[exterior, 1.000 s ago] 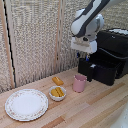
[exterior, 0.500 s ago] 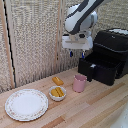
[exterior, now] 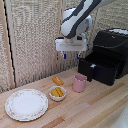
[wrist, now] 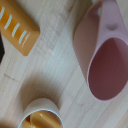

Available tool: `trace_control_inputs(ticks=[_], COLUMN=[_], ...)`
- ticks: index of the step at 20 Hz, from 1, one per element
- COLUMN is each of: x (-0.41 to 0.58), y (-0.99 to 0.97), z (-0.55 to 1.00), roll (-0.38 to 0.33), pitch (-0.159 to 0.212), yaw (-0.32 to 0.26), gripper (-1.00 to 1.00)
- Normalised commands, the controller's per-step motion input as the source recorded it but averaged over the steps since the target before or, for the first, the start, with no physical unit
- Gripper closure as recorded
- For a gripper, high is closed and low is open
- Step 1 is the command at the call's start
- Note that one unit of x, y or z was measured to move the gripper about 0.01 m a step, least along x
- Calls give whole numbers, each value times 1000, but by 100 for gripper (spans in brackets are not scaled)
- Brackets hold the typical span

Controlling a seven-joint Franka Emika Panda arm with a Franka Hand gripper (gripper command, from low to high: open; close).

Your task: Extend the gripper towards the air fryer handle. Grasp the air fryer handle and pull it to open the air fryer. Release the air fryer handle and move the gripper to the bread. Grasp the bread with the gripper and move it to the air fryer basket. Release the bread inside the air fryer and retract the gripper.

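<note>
The bread (exterior: pixel 57 80) has smooth, straight sides (wrist: pixel 30 20) and crisp rounded corners. I expect the bread to keep straight rather than sag when I lift it.
The air fryer (exterior: pixel 114 47), a big black box, stands at the exterior view's right. Its air fryer basket (exterior: pixel 102 69) is pulled out, and the air fryer handle (exterior: pixel 82 66) juts from the drawer's front. My gripper (exterior: pixel 70 56) hangs open in the air, apart from the handle, with nothing between its dark blue fingers. It is above the bread (exterior: pixel 58 80), a small golden-orange piece lying on the wooden table. In the wrist view the bread (wrist: pixel 18 30) shows pale stripes, and my fingers cannot be made out there.
A pink cup (exterior: pixel 79 83) (wrist: pixel 102 57) stands just in front of the drawer, beside the bread. A small white bowl (exterior: pixel 57 93) (wrist: pixel 42 115) holds two golden sticks. A patterned plate (exterior: pixel 26 104) lies at the exterior view's left. A reed screen forms the back wall.
My gripper has moved away from the air fryer's drawer toward the exterior view's left, ending over the bread and cup. The drawer stays pulled out.
</note>
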Motion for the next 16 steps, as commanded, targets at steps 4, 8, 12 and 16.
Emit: trace_control_inputs(ticks=[4, 8, 12, 16], x=[407, 363, 372, 413], y=[327, 495, 329, 3], z=[-86, -296, -271, -168], roll=[132, 68, -24, -50], pitch=[5, 88, 186, 231], yaw=[211, 112, 58, 120], gripper=[-100, -100, -100, -100])
